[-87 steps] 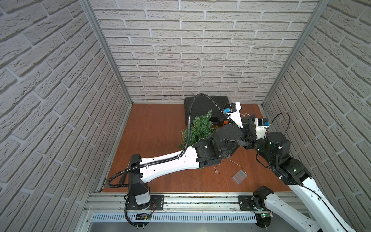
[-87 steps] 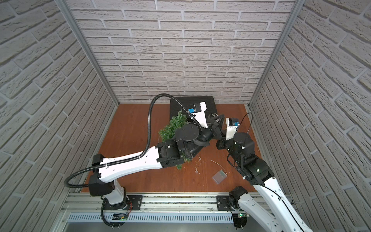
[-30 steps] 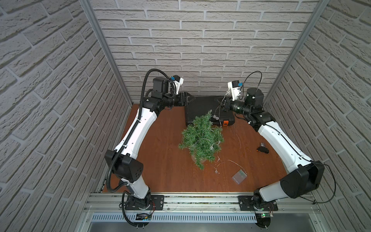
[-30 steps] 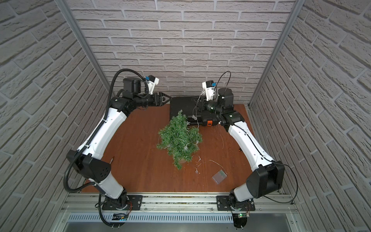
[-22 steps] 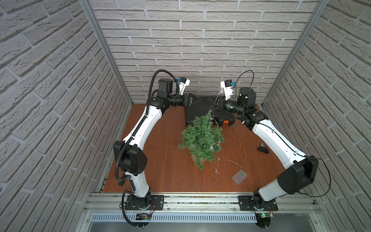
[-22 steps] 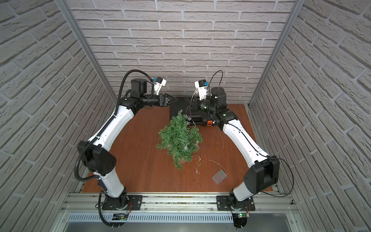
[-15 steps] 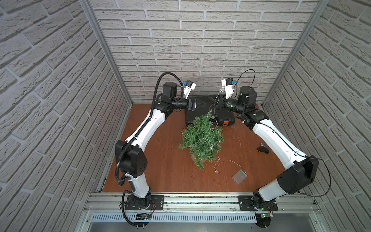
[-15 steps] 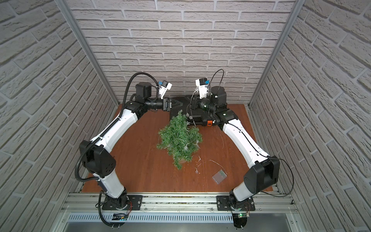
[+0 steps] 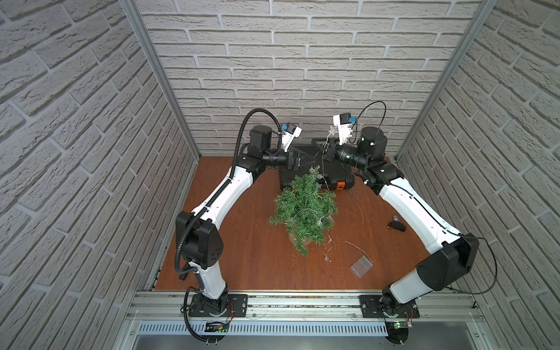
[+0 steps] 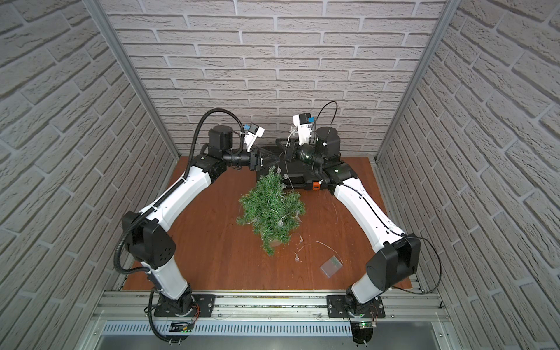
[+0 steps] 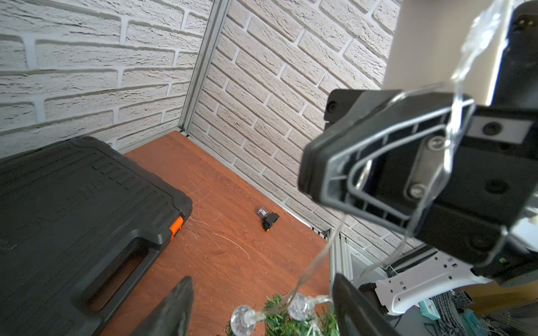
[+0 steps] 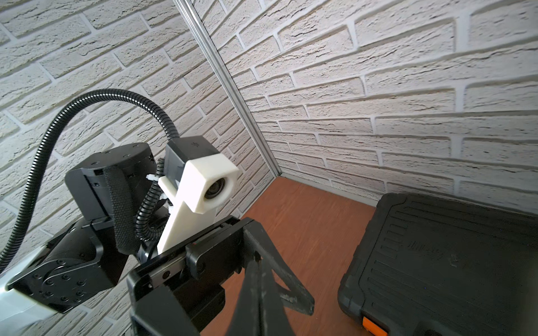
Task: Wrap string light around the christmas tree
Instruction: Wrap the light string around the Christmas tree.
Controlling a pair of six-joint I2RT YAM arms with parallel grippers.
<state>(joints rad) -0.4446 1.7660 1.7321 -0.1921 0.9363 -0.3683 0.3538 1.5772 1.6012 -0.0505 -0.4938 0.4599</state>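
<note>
The string light loops across my right gripper's body (image 11: 448, 142), so my left gripper should grab the wire near the bulbs and pull it clear around behind the tree.
The small green christmas tree (image 9: 304, 209) (image 10: 269, 212) stands mid-table. The string light (image 9: 316, 223), a pale wire with clear bulbs, lies across its branches, and its clear box (image 9: 361, 266) (image 10: 331, 266) lies on the table in front. From the tree tip the wire rises to my right gripper (image 9: 316, 145) (image 10: 280, 147), which is shut on it; the wire also loops over that gripper's body (image 11: 378, 174). My left gripper (image 9: 306, 158) (image 11: 262, 308) is open just above the tree tip (image 11: 279, 317), with two bulbs (image 11: 300, 308) between its fingers. In the right wrist view my right gripper (image 12: 256, 267) is pressed shut.
A black tool case (image 9: 315, 175) (image 11: 72, 218) (image 12: 451, 261) with an orange latch lies behind the tree against the back wall. A small black part (image 9: 396, 225) (image 11: 269, 221) lies near the right wall. Brick walls close in three sides.
My left arm has moved right from the left side until its open gripper sits over the tree tip, facing the right gripper. The right gripper has shifted slightly left and stayed shut.
</note>
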